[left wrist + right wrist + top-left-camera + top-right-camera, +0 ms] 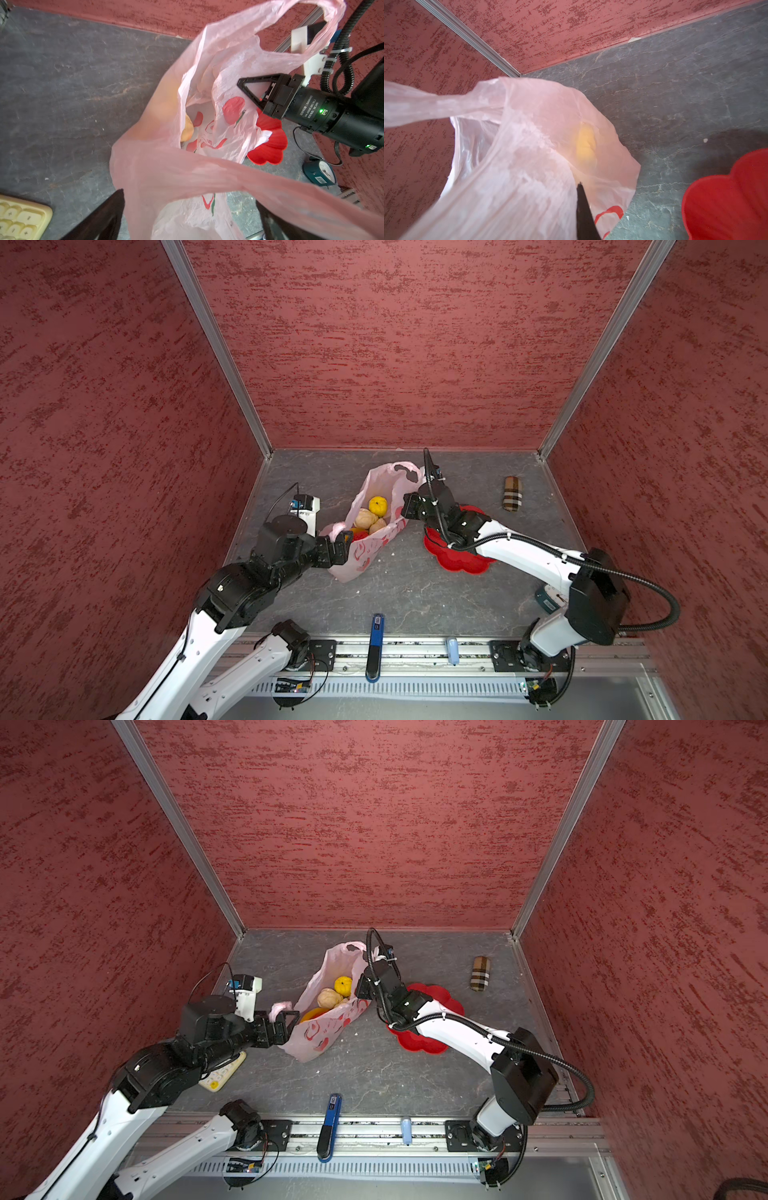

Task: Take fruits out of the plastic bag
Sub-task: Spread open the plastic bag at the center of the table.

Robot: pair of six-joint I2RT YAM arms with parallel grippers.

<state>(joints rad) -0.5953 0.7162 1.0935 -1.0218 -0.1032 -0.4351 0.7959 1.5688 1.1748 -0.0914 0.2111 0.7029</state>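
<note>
I should take the bag's left rim (376, 469) with my left gripper and pull it open first, because the plastic bag's side (162, 108) leans over the fruits and makes the bag's opening narrower.
The pale-pink plastic bag (365, 556) (320, 1038) lies on the grey floor with its mouth only partly open. Inside I see several fruits: a small yellow round one (377, 506) (343, 986), a beige lumpy one (365, 518) (329, 997), another beige one (379, 526), and yellow and red bits lower down (358, 533). My left gripper (340, 545) (189, 218) is open, and the bag's left handle (207, 174) drapes loosely between its fingers. My right gripper (409, 506) (579, 187) is shut on the bag's right rim (529, 158).
A red flower-shaped plate (461, 562) (419, 1046) sits under the right arm. A plaid case (512, 493) lies at the back right. A blue pen-like tool (375, 647) sits at the front rail, a cream calculator (222, 1073) under the left arm, a teal clock (320, 172) near the right wall.
</note>
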